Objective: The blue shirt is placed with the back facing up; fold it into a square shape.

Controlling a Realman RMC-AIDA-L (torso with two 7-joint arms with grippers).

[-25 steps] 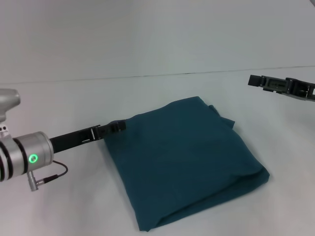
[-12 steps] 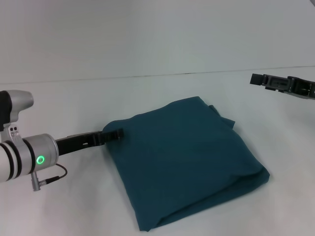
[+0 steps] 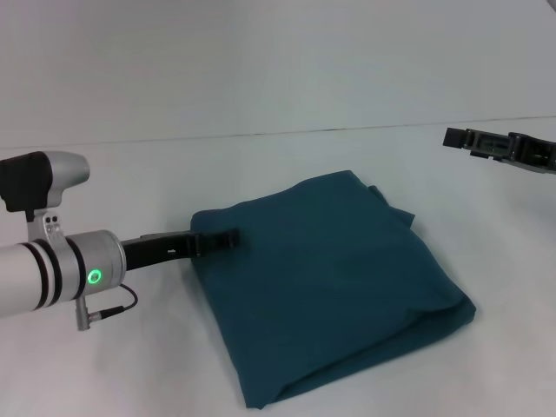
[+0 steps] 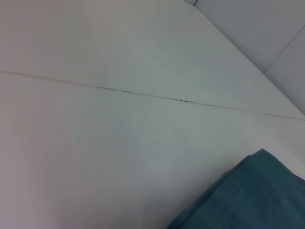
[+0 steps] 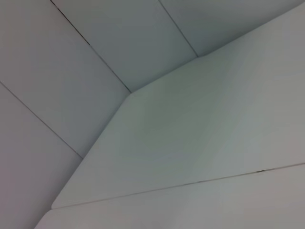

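Observation:
I should pull the shirt's far corner (image 3: 200, 218) with my left gripper to turn the shirt straight before both grippers take its near edge, because the blue shirt's near edge (image 3: 369, 363) is at a slant.
The blue shirt (image 3: 334, 282) lies folded into a rough square on the white table, plain side up, with layered edges showing at its near and right sides. My left gripper (image 3: 229, 236) reaches in low from the left, its tip just over the shirt's far left corner. A corner of the blue shirt (image 4: 248, 195) also shows in the left wrist view. My right gripper (image 3: 455, 138) hangs raised at the far right, well away from the cloth. The right wrist view shows only table and wall.
The white table (image 3: 130, 174) spreads on all sides of the shirt and meets a pale wall (image 3: 261, 61) behind. A thin seam (image 4: 143, 94) runs across the tabletop.
My left arm has slid to the right, carrying its gripper tip from the shirt's left edge to over the corner of the cloth. The right arm and the shirt have stayed still.

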